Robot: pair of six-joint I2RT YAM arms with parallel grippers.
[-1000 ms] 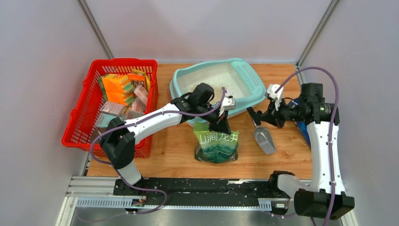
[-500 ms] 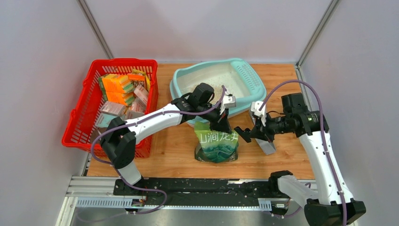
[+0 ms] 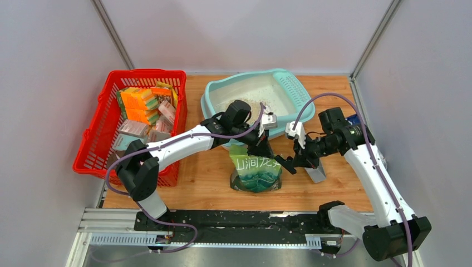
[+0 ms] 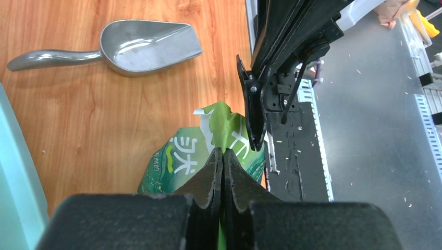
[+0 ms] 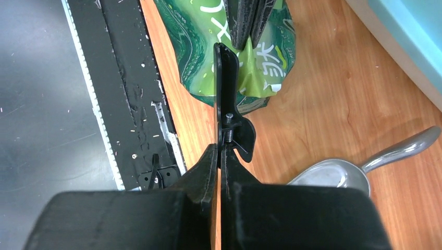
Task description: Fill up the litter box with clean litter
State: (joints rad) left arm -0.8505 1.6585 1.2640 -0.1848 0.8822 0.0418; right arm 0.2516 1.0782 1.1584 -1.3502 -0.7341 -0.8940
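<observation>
The black clip's handle sticks out beside my right gripper's fingers. My left gripper should hold the clip's jaws while my right gripper takes hold of the clip's handles together again.
The light-teal litter box point(image 3: 212, 92) stands at the back centre. A thin scatter of pale clean litter point(image 3: 255, 103) lies on its whitish floor. In front of it a green printed bag point(image 3: 256, 173) stands upright. My left gripper point(image 3: 265, 148) is shut on its top edge, and the left wrist view shows the jaws point(image 4: 223, 152) pinching the bag's green film point(image 4: 177, 161). My right gripper point(image 3: 299, 157) is shut on a black clip point(image 3: 286, 163). The clip's tip point(image 4: 254, 112) is right beside the bag's top, just right of my left fingers.
A grey metal scoop point(image 3: 316, 173) lies on the wood right of the bag, partly under my right gripper. A red mesh basket point(image 3: 146, 73) of packets fills the left side. The black rail point(image 3: 222, 219) runs along the near edge.
My right arm has swung left from above the scoop to the bag's top, carrying the black clip. The left gripper has stayed on the bag.
</observation>
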